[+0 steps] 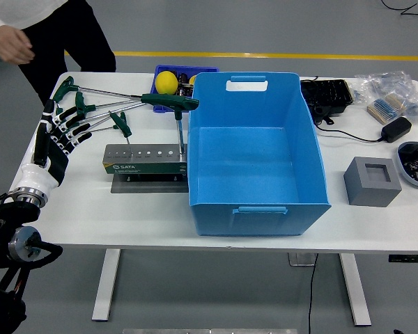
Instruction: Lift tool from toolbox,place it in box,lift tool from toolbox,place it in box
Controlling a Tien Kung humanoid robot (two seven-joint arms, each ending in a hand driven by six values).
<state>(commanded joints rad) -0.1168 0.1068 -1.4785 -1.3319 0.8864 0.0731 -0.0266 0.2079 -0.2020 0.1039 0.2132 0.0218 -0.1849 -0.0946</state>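
My gripper is about to lift the T-handle wrench (170,101). It will slide straight up and out, because the wrench's smooth straight shaft (181,136) stands upright in the toolbox's hole.
A grey-green toolbox block (143,158) with a row of holes stands on a dark plate at centre-left. One T-handle wrench (171,102) with a green grip stands upright in its right end. Several more green-handled wrenches (83,106) lie on the table to the block's left and behind it. The big blue box (254,149) sits right of the block, and nothing shows inside it. My left hand (70,124) hovers at the table's left edge beside the lying wrenches, fingers spread, holding nothing. My right hand is out of sight.
A person stands at the far left corner with a hand (14,45) in the air. Behind the box is a small blue tray (188,70) with a yellow ball. On the right are a black case (327,97), a power adapter (395,129), bagged parts (390,104), a grey foam block (373,181) and a bowl (416,163).
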